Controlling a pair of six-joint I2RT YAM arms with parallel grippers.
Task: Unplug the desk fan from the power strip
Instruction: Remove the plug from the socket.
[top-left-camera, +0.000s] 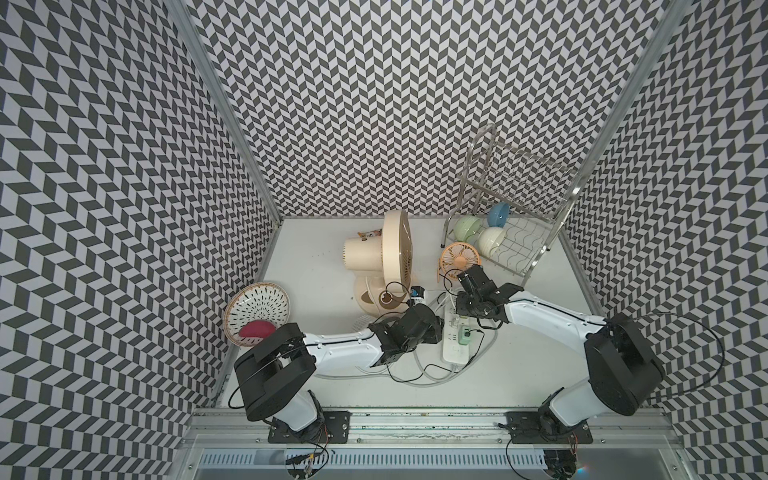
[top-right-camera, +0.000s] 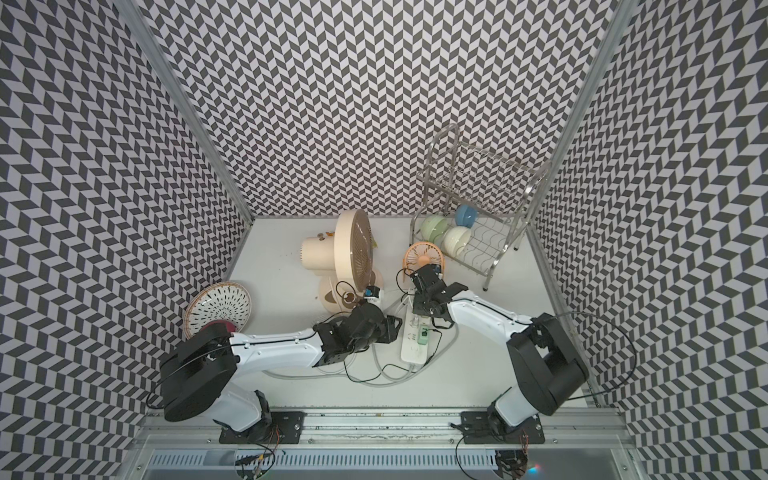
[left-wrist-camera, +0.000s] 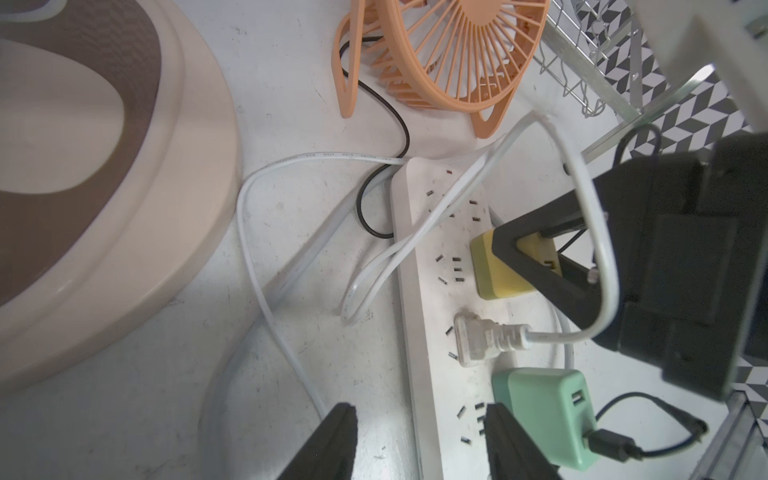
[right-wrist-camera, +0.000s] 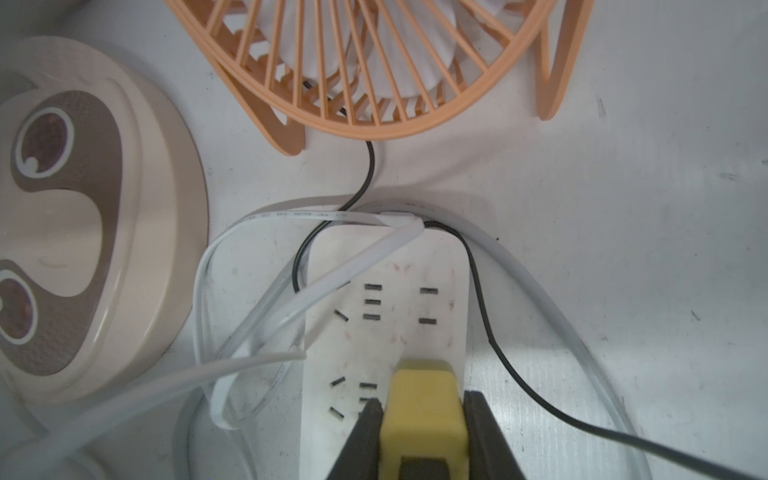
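Observation:
The power strip lies loose under the yellow adapter (left-wrist-camera: 478, 292), so my left gripper should brace the power strip at the sockets (left-wrist-camera: 449, 269) alongside before my right gripper pulls.
The white power strip (top-left-camera: 455, 353) (left-wrist-camera: 432, 291) lies in the middle of the table between my arms. It carries a yellow adapter (right-wrist-camera: 422, 386), a white plug (left-wrist-camera: 478, 340) on a flat white cord, and a green adapter (left-wrist-camera: 540, 411). My right gripper (right-wrist-camera: 423, 403) is shut on the yellow adapter, one finger on each side. The small orange desk fan (top-left-camera: 459, 259) (right-wrist-camera: 374, 62) stands just beyond the strip's far end, and its black cord (right-wrist-camera: 482, 299) curls round that end. My left gripper (left-wrist-camera: 419, 411) is open, straddling the strip's long edge beside the green adapter.
A large beige fan (top-left-camera: 386, 257) stands left of the strip, its base (left-wrist-camera: 104, 166) close to my left gripper. A metal dish rack (top-left-camera: 478, 183) with bowls fills the back right corner. A patterned basket (top-left-camera: 257, 313) sits at the left wall. Loose cords loop around the strip.

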